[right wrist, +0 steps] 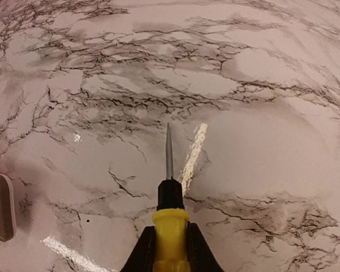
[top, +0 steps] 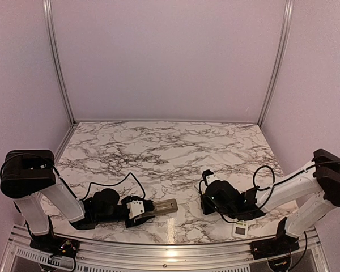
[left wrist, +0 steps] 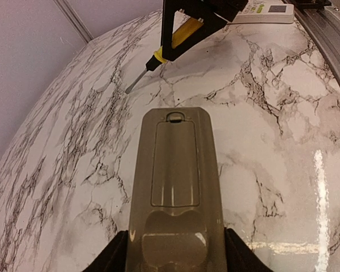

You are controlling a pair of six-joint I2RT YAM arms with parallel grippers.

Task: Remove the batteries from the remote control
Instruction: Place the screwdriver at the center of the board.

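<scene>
My right gripper needs to set down the screwdriver filling it, and I should then pry the latch (left wrist: 175,117) with a finger, since that latch shuts the battery cover.
A grey-tan remote control (left wrist: 178,181) lies back side up on the marble table, its battery cover closed, so the batteries are hidden. My left gripper (left wrist: 178,256) is shut on the remote's near end, one finger on each long side; it also shows in the top view (top: 149,208), with the remote (top: 165,206) sticking out to the right. My right gripper (right wrist: 170,249) is shut on a yellow-handled screwdriver (right wrist: 170,218), whose tip points at bare table. In the top view the right gripper (top: 209,195) sits right of the remote, apart from it.
A small white device with a screen (top: 240,229) lies near the front edge by the right arm; it also shows in the left wrist view (left wrist: 266,11). A metal rail (top: 170,249) borders the table's front. Walls close off the back and sides.
</scene>
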